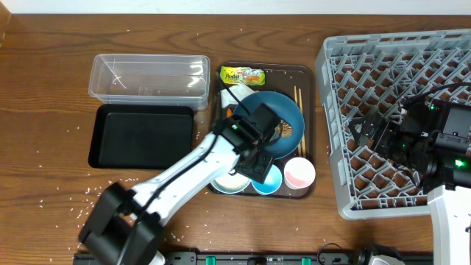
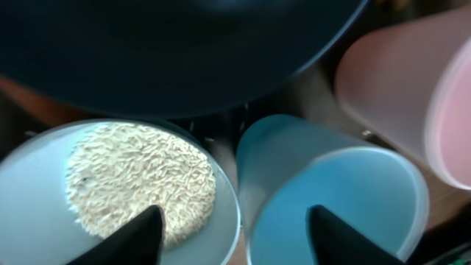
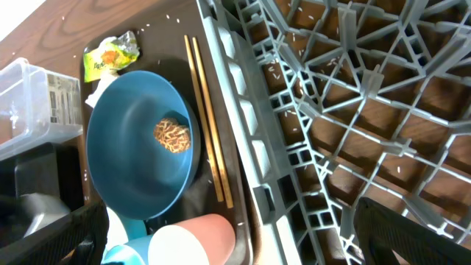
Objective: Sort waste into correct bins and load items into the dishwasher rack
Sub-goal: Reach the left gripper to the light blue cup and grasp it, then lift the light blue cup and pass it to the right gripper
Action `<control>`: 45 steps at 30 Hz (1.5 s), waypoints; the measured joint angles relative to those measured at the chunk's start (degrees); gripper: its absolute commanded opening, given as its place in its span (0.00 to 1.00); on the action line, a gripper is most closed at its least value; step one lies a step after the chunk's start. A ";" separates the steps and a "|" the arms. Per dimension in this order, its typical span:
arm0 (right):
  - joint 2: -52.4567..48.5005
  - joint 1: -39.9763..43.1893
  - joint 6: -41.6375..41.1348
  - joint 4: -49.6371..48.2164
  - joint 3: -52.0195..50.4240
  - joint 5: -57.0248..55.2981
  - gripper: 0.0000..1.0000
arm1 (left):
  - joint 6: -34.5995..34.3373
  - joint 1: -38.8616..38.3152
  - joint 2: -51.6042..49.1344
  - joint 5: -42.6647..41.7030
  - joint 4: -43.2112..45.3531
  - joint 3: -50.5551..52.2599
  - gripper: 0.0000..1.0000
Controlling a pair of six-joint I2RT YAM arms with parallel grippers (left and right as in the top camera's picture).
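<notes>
The robot should tip the blue cup [image 1: 269, 181] and pass it to its right gripper, because the cup stands with its opening up by the left gripper, across from the dishwasher rack [image 1: 372, 178].
My left gripper [image 1: 259, 165] [image 2: 243, 237] hangs low over the front of the brown tray, its jaws apart. One finger [image 2: 140, 234] is over the rice [image 2: 140, 180] in the white bowl [image 1: 229, 182] [image 2: 29, 191]. The other finger [image 2: 346, 235] is inside the blue cup [image 1: 268, 180] [image 2: 346, 184], so the bowl's rim and the cup's wall lie between them. The pink cup [image 1: 299, 173] [image 3: 195, 237] stands to the right. The blue plate [image 1: 283, 110] [image 3: 125, 147] holds a brown food lump [image 3: 172, 136]. My right gripper [image 1: 362, 132] [image 3: 239, 235] is open above the dishwasher rack [image 1: 397, 66] [image 3: 353, 110].
The snack wrapper [image 1: 242, 75] [image 3: 110, 55], crumpled napkin [image 1: 227, 96] and chopsticks [image 1: 298, 96] [image 3: 208, 125] lie on the brown serving tray [image 1: 313, 88]. The clear tub [image 1: 147, 77] and black tray [image 1: 143, 136] sit to its left. Rice grains [image 1: 81, 195] dot the table.
</notes>
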State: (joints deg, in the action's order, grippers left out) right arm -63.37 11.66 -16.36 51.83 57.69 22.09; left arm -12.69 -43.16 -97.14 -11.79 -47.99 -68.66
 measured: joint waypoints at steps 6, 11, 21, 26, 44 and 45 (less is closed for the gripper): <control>0.00 0.00 0.00 0.83 0.00 -0.04 0.99 | -0.83 -0.02 -1.88 0.24 0.74 0.24 0.14; 0.00 0.00 0.00 0.83 0.00 -0.04 0.99 | -0.63 -0.02 -1.88 0.22 1.11 0.24 0.06; 0.00 0.00 0.46 0.17 0.00 0.04 0.99 | -0.63 2.91 4.04 0.17 -8.98 -4.57 0.06; 0.00 0.00 4.24 -0.61 0.00 5.64 0.95 | -0.15 10.73 15.50 -2.78 -6.80 -8.83 0.06; 0.00 -12.07 28.57 -15.78 0.11 57.57 0.83 | 1.77 22.05 19.78 -49.83 7.21 -9.79 0.06; 0.00 -13.22 28.89 -16.90 0.11 58.07 0.81 | 1.75 22.05 19.78 -50.62 7.23 -9.79 0.06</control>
State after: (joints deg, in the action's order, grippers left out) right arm -63.37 -1.56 12.53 34.94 57.80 80.16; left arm -10.94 -21.10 -77.36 -62.41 -40.75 -78.46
